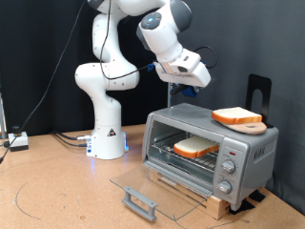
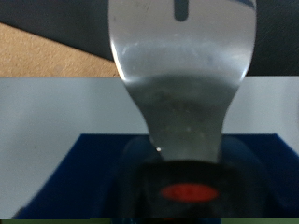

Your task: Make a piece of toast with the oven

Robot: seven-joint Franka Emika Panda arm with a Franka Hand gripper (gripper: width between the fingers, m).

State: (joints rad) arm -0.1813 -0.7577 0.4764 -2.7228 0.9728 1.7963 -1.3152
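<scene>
The spatula's blue block (image 1: 190,92) is hanging over the empty end of the oven's roof (image 1: 185,110). My gripper should keep going down until the block rests there, then let go.
The silver oven (image 1: 250,151) stands at the exterior view's right with its glass door (image 1: 143,186) folded down flat. The piece of toast (image 1: 195,148) lies on the wire rack inside. A second slice (image 1: 236,116) lies on a small wooden board on the oven's roof. My gripper (image 1: 188,78) hangs above the oven's left end, well clear of it, and is shut on a tool. The wrist view shows this as a metal spatula (image 2: 182,93) with a dark handle (image 2: 187,191) bearing a red oval. My fingers do not show clearly in the wrist view.
The oven sits on a wooden base (image 1: 205,197), with knobs (image 1: 228,168) on its right panel. The door handle (image 1: 140,202) juts out over the table. A black stand (image 1: 259,91) rises behind the oven. The robot's base (image 1: 107,138) and cables (image 1: 19,141) are at the left.
</scene>
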